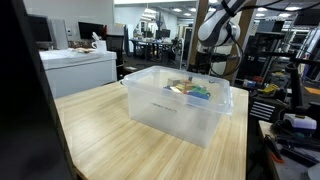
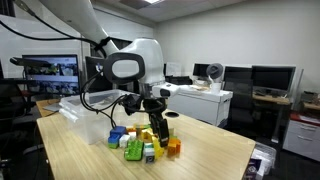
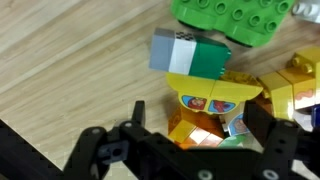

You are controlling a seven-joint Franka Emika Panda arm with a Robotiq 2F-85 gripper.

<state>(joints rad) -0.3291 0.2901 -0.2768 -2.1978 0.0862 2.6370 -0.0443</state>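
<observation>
The yellow block (image 3: 211,93) between my fingers is tight up against the orange block, so next I lower my gripper and first take the green-and-grey block (image 3: 189,54) beyond it.
A pile of toy building blocks (image 2: 140,146) lies on the wooden table (image 2: 200,150). My gripper (image 2: 157,127) hangs straight over the pile, open. In the wrist view the gripper (image 3: 200,125) has its two black fingers on either side of a yellow block with picture stickers (image 3: 213,100), with an orange block (image 3: 190,125) below it. The left finger stands apart from the yellow block. A green-and-grey block (image 3: 190,53) and a green studded plate (image 3: 232,20) lie just beyond. In an exterior view the blocks (image 1: 190,90) show through a clear bin.
A large clear plastic bin (image 1: 180,100) stands on the table next to the pile and also shows in an exterior view (image 2: 72,108). An orange block (image 2: 173,148) sits at the pile's edge. Desks, monitors and a white cabinet (image 1: 80,68) surround the table.
</observation>
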